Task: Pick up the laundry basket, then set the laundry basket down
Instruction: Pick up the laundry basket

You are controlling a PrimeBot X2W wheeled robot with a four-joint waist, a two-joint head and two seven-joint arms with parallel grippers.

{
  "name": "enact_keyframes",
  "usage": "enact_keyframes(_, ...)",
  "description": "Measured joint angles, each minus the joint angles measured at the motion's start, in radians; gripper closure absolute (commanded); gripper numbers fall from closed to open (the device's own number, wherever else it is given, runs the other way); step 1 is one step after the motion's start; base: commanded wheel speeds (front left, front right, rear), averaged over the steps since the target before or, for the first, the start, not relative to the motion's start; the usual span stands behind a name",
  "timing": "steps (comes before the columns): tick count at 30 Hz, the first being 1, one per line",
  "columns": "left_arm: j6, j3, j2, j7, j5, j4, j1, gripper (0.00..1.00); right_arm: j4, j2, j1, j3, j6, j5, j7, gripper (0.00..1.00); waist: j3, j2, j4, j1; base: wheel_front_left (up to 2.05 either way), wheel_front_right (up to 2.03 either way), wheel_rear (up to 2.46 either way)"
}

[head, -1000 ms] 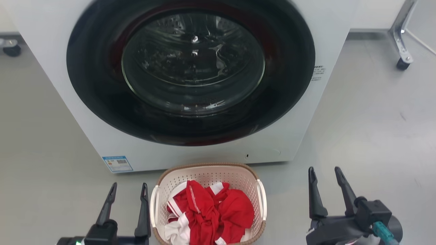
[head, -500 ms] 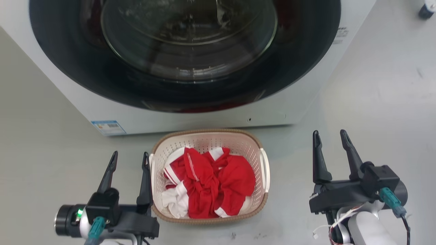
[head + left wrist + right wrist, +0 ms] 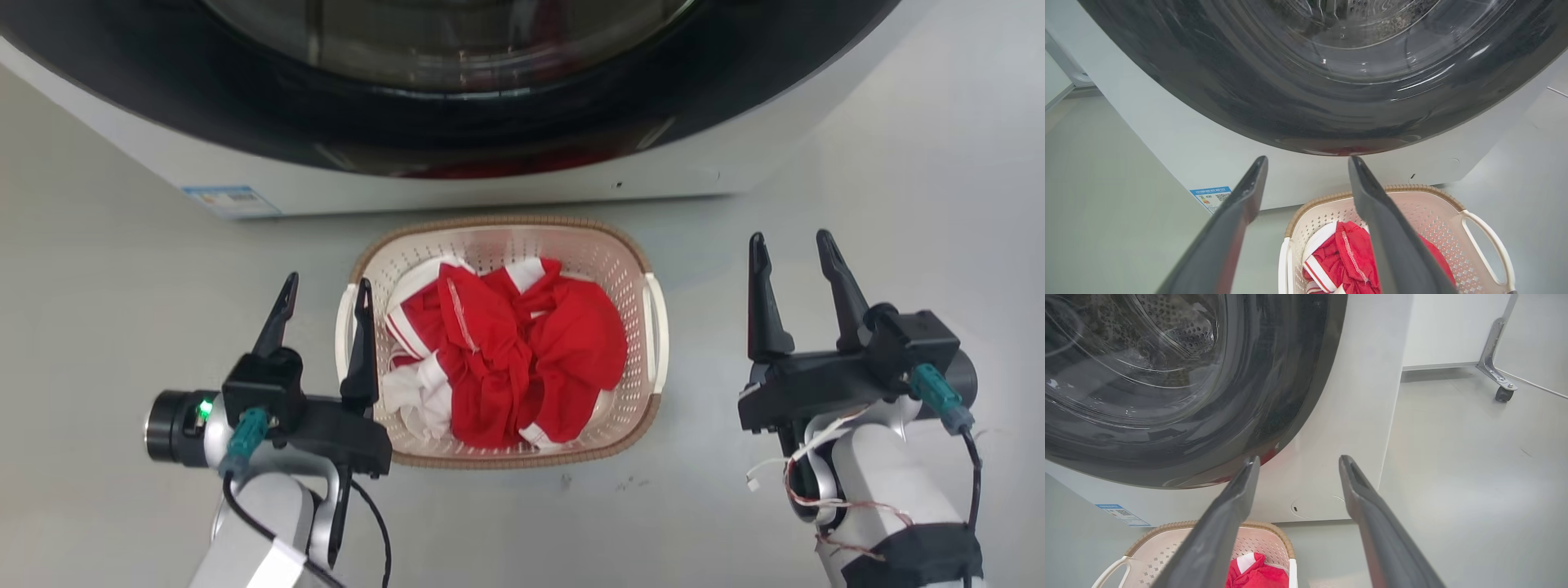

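I expect the red and white clothes (image 3: pixel 511 358) to keep their heap when I lift the laundry basket, because they lie slumped below the brown rim (image 3: pixel 504 221).
The laundry basket (image 3: pixel 624 269) sits on the grey floor just in front of the washing machine, cream and perforated with a brown rim and white side handles, holding red and white clothes (image 3: pixel 506 351). My left gripper (image 3: pixel 325 287) hangs open beside the basket's left handle, its inner finger lying over that handle in the head view. My right gripper (image 3: pixel 790 242) is open too, well apart from the right handle (image 3: pixel 657 327). The left wrist view shows the basket (image 3: pixel 1433 212) low between and right of the left gripper (image 3: pixel 1306 161). The basket (image 3: pixel 1167 539) appears bottom left in the right wrist view, below the right gripper (image 3: pixel 1297 459).
The white washing machine (image 3: pixel 506 184) with its closed dark round door (image 3: pixel 1306 73) stands right behind the basket. A metal frame leg on a caster (image 3: pixel 1502 392) stands at the far right. Bare grey floor (image 3: pixel 898 163) lies to both sides.
The head camera has tilted down, so the washer slides up and the basket sits higher in view. Both grippers stay open; the left one now lies closer to the basket's left handle.
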Motion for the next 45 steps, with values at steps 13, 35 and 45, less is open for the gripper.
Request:
enact_keyframes(13,-0.016,-0.005,-0.012,0.006,-0.012,0.147,-0.183,0.00,0.090,-0.005,-0.140,-0.011,0.007,-0.017,-0.005,0.00,0.196,0.0000,0.020,-0.0001,0.00,0.00,0.00)
enact_keyframes(35,-0.025,0.009,-0.023,-0.003,-0.057,0.362,-0.299,0.00,0.262,-0.005,-0.266,0.052,0.037,-0.025,-0.005,0.00,0.379,0.0000,0.045,-0.0003,0.00,0.00,0.00)
enact_keyframes(45,-0.027,0.022,-0.028,-0.004,-0.073,0.437,-0.359,0.00,0.295,-0.006,-0.307,0.090,0.037,0.006,-0.005,0.00,0.447,-0.0001,0.045,-0.0002,0.00,0.00,0.00)
